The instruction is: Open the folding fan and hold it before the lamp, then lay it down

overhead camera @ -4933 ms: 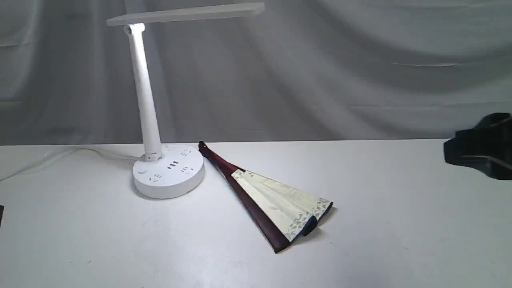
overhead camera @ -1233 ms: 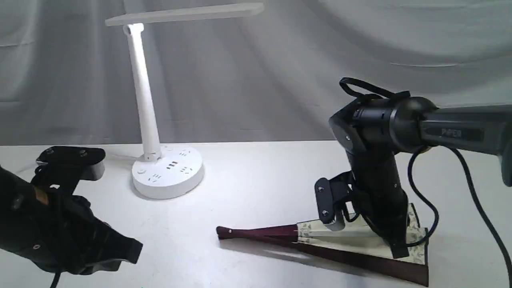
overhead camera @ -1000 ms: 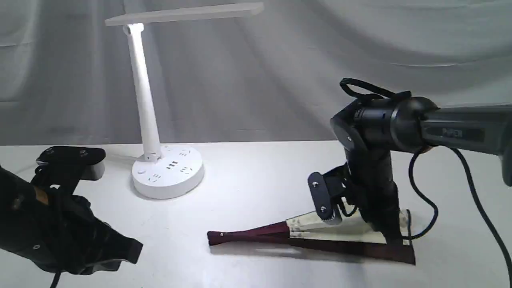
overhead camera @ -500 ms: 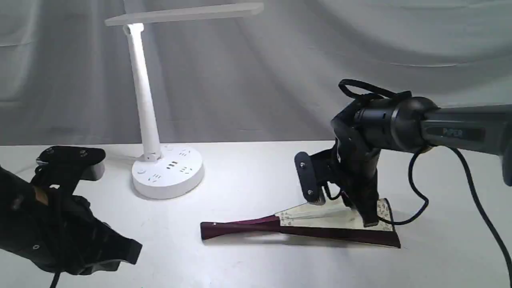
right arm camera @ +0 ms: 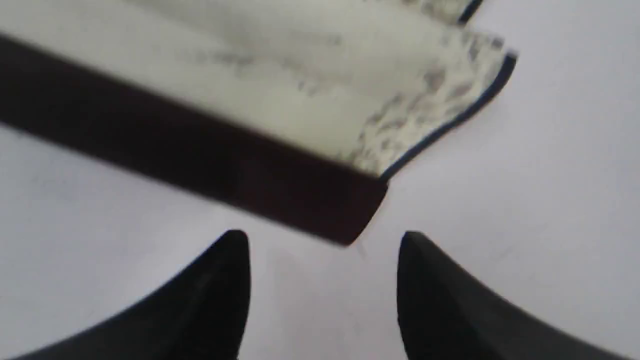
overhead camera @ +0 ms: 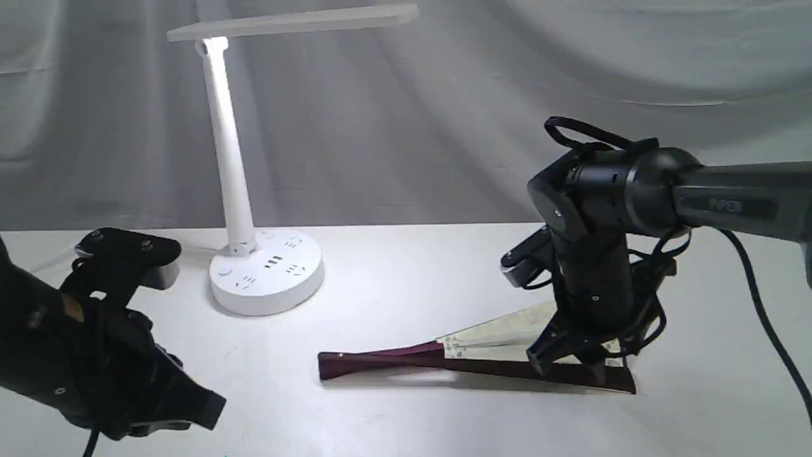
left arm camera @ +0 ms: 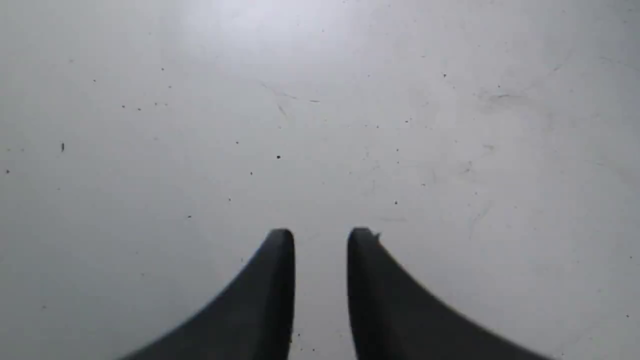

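Observation:
I expect the folding fan (overhead camera: 396, 358) to swing round together, still partly spread, when I turn it, because pale pleated paper (overhead camera: 496, 336) joins the fan's ribs to its maroon guard.
The folding fan (overhead camera: 482, 355) lies partly spread on the white table, its pivot to the left and its maroon guard (right arm camera: 200, 170) along the near side. My right gripper (overhead camera: 568, 371) points down over the fan's wide end. It is open and empty (right arm camera: 322, 240), and the guard's end sits just beyond its fingertips (right arm camera: 235, 250). My left gripper (overhead camera: 206, 406) hangs low at the front left, far from the fan. Its fingers (left arm camera: 280, 260) stand a little apart over bare table. The lamp (overhead camera: 266, 273) stands at the back left, its light bar overhead.
A grey cloth backdrop (overhead camera: 444, 127) hangs behind the table's far edge. The right arm's black cable (overhead camera: 755, 304) loops down to the right of the fan. The white table (overhead camera: 393, 279) shows bare between the lamp and the fan.
My right gripper has opened, let go of the fan's leaf and turned on its wrist. The fan slid left and folded narrower, and now lies still. The left arm came in from the left earlier and has barely moved since.

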Action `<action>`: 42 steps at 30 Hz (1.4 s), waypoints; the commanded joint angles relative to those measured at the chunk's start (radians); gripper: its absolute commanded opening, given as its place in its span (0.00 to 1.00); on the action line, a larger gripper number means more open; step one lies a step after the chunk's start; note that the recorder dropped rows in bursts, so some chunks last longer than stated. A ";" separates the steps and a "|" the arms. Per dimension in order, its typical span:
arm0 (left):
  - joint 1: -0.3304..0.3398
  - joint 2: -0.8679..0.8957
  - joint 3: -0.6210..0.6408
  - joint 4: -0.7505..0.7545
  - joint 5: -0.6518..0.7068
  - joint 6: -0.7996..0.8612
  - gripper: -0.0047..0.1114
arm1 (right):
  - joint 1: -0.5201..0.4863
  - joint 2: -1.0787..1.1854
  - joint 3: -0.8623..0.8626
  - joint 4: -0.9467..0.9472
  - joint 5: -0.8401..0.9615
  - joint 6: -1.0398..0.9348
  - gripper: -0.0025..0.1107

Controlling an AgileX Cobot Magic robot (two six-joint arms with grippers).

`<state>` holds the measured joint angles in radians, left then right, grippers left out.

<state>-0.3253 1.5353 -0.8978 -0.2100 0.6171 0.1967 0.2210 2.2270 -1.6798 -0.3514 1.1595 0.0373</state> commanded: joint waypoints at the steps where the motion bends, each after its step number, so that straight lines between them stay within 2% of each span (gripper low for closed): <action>1: -0.006 0.062 -0.074 -0.020 0.045 0.045 0.33 | -0.002 -0.026 0.004 0.147 0.062 0.023 0.43; 3: -0.006 0.115 -0.142 -0.043 0.090 0.079 0.42 | -0.002 -0.038 0.004 0.228 0.062 0.021 0.43; 5: -0.006 0.152 -0.192 -0.067 0.100 0.113 0.45 | -0.002 -0.058 0.004 0.314 0.062 0.019 0.43; 9: -0.006 0.223 -0.279 -0.134 0.093 0.223 0.45 | -0.003 -0.090 0.004 0.447 0.062 0.024 0.43; 13: -0.006 0.312 -0.348 -0.274 0.100 0.360 0.45 | -0.015 -0.092 0.004 0.501 0.044 0.024 0.43; 16: -0.006 0.372 -0.401 -0.307 0.082 0.373 0.45 | -0.065 -0.092 0.004 0.552 0.031 0.039 0.43; 18: -0.006 0.411 -0.451 -0.299 0.082 0.318 0.45 | -0.105 -0.094 0.004 0.571 0.017 0.039 0.43; 19: -0.006 0.426 -0.475 -0.294 0.082 0.291 0.43 | -0.129 -0.094 0.002 0.571 0.009 0.042 0.42; 22: -0.006 0.489 -0.584 -0.275 0.105 0.200 0.31 | -0.161 -0.092 0.004 0.552 0.003 0.015 0.40; 29: -0.011 0.614 -0.782 -0.280 0.127 0.087 0.06 | -0.161 -0.092 0.004 0.455 -0.006 -0.037 0.39; 36: -0.053 0.715 -0.893 -0.252 0.141 0.094 0.04 | -0.161 -0.092 0.004 0.455 -0.151 -0.028 0.39; 42: -0.056 0.726 -0.922 -0.198 0.105 0.062 0.04 | -0.161 -0.081 0.004 0.472 -0.188 -0.028 0.39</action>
<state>-0.3782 2.2656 -1.8089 -0.4245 0.7430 0.2855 0.0600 2.1474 -1.6798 0.1186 0.9878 0.0056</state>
